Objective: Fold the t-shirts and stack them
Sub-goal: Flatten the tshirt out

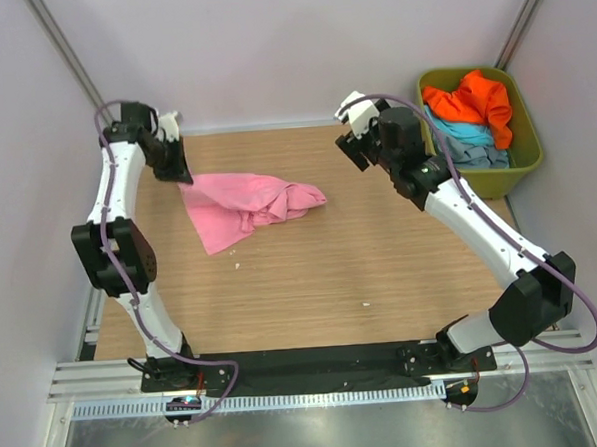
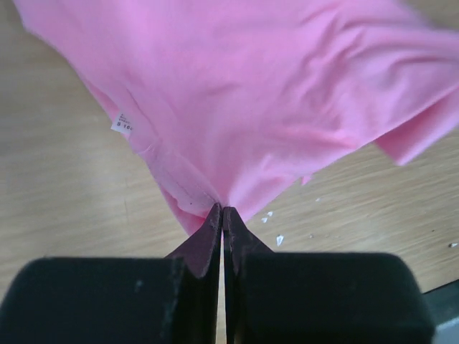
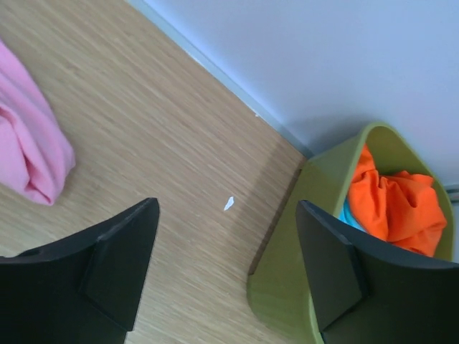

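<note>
Next, my right gripper grabs the heap's near edge [image 1: 270, 221] and lifts the t-shirt, because the pink t-shirt lies bunched [image 1: 265, 198] past the t-shirt's corner that my left gripper is holding.
A pink t-shirt [image 1: 245, 204] lies crumpled on the wooden table, left of centre. My left gripper [image 1: 176, 170] is at its far left corner, shut on the fabric. In the left wrist view the closed fingertips [image 2: 223, 212] pinch the pink shirt's [image 2: 258, 107] edge; a small white label [image 2: 122, 126] shows. My right gripper [image 1: 353, 146] is open and empty, above the table's far right part. In the right wrist view it [image 3: 228, 208] hangs over bare wood, with the pink shirt [image 3: 29, 154] at the left. An orange t-shirt [image 1: 472, 102] and a light blue one [image 1: 470, 142] lie in the tub.
The olive-green tub [image 1: 521, 167] stands at the far right corner, on the table; it shows in the right wrist view [image 3: 301, 287] too. Small white scraps lie on the wood [image 1: 367, 303]. Walls close in on three sides.
</note>
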`<action>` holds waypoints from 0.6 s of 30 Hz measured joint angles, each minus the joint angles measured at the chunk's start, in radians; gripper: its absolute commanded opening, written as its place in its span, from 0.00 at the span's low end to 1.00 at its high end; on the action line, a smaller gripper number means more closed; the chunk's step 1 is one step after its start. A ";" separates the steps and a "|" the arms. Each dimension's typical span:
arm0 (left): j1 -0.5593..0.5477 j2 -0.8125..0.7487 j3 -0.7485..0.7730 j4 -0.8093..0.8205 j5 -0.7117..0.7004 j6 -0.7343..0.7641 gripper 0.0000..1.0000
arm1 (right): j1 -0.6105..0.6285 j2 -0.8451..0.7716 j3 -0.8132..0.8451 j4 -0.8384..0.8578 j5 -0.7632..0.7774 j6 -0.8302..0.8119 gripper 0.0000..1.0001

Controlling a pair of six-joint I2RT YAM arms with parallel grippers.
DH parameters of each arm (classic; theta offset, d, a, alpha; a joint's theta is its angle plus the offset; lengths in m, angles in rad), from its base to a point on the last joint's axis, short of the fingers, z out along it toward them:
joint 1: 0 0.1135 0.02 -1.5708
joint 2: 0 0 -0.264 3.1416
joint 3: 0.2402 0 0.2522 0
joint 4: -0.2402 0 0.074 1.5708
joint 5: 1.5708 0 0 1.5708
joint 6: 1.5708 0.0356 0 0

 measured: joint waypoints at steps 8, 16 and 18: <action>-0.059 -0.071 0.391 -0.079 0.092 0.067 0.00 | 0.002 -0.010 0.060 -0.040 -0.123 0.093 0.90; -0.188 -0.103 0.493 -0.109 0.063 0.090 0.00 | 0.035 -0.018 0.058 -0.138 -0.293 0.120 0.91; -0.235 -0.120 0.496 -0.109 0.047 0.098 0.00 | 0.035 -0.024 0.058 -0.148 -0.327 0.124 0.91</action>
